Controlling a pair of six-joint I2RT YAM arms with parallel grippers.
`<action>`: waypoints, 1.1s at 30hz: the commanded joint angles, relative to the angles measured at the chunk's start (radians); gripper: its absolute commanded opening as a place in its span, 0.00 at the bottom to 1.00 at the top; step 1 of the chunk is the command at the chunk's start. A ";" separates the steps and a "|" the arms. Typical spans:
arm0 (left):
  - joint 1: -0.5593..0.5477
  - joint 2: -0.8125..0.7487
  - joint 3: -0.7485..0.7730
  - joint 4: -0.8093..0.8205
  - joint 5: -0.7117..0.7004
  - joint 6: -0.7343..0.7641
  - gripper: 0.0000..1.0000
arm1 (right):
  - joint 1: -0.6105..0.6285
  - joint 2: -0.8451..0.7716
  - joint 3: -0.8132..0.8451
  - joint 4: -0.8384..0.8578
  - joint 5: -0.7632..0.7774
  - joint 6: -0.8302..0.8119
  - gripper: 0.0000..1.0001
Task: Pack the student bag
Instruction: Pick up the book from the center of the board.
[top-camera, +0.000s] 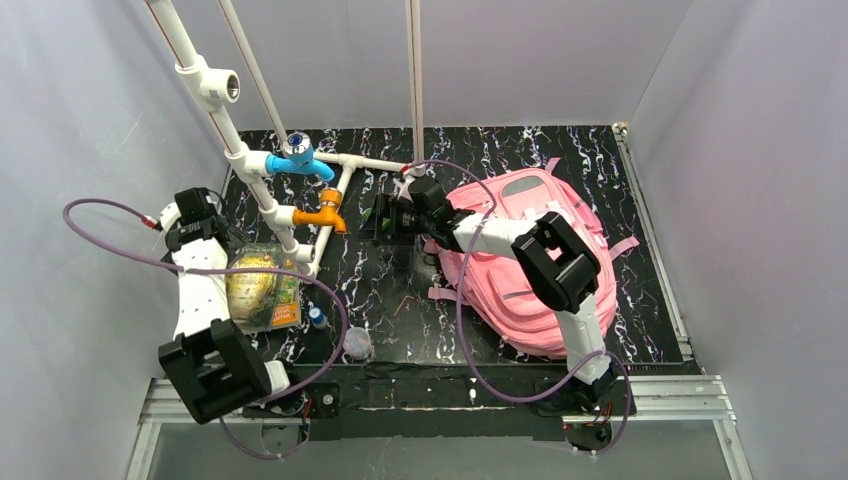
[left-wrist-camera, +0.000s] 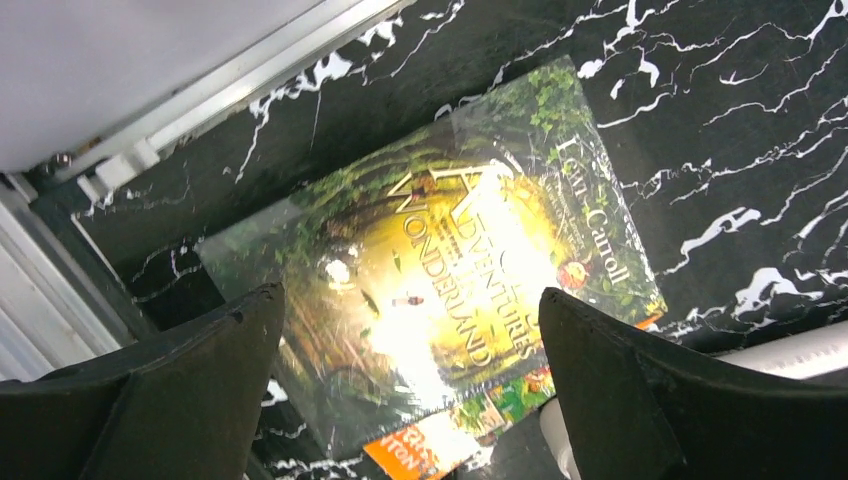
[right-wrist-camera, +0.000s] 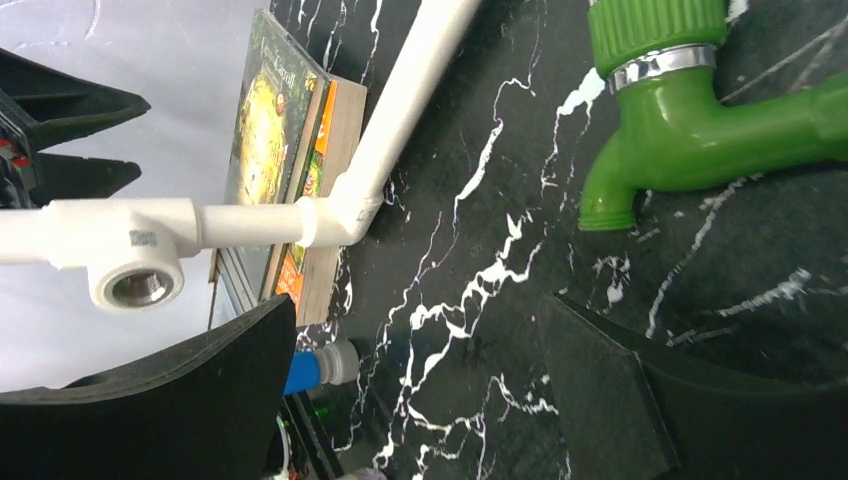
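Next, my left gripper swings back and pinches the book at its front edge (top-camera: 250, 328), because the Alice in Wonderland book's flat cover (left-wrist-camera: 440, 265) is wider than the gripper's fingers.
The student bag (top-camera: 520, 285), a large pink backpack, lies flat on the right half of the black marble table, under my right arm; it shows only in the top view. My right gripper (top-camera: 380, 217) (right-wrist-camera: 418, 300) reaches left past the bag and stands open over bare table beside a green tap (right-wrist-camera: 650, 110). My left gripper (top-camera: 208, 236) (left-wrist-camera: 410, 295) hovers open above a glossy Alice in Wonderland book (left-wrist-camera: 450, 260) (top-camera: 260, 288), which lies on another book with an orange cover (left-wrist-camera: 415, 450). Nothing is between either pair of fingers.
A white PVC pipe frame (top-camera: 262, 195) (right-wrist-camera: 390, 130) rises from the table's left middle, carrying a blue tap (top-camera: 300, 160) and an orange tap (top-camera: 322, 215). A small blue-and-grey bottle (top-camera: 317, 317) (right-wrist-camera: 318, 366) and a round clear lid (top-camera: 357, 343) lie near the front edge. Walls close in on both sides.
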 joint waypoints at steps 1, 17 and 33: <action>0.004 0.044 -0.017 0.134 -0.022 0.152 0.98 | 0.033 0.042 0.144 0.111 -0.027 0.046 0.97; 0.230 -0.281 -0.317 0.045 0.060 -0.298 0.98 | 0.070 0.104 0.236 0.088 -0.047 0.050 0.96; 0.399 -0.536 -0.736 0.455 0.199 -0.408 0.98 | 0.057 0.037 0.209 0.004 -0.081 -0.024 0.96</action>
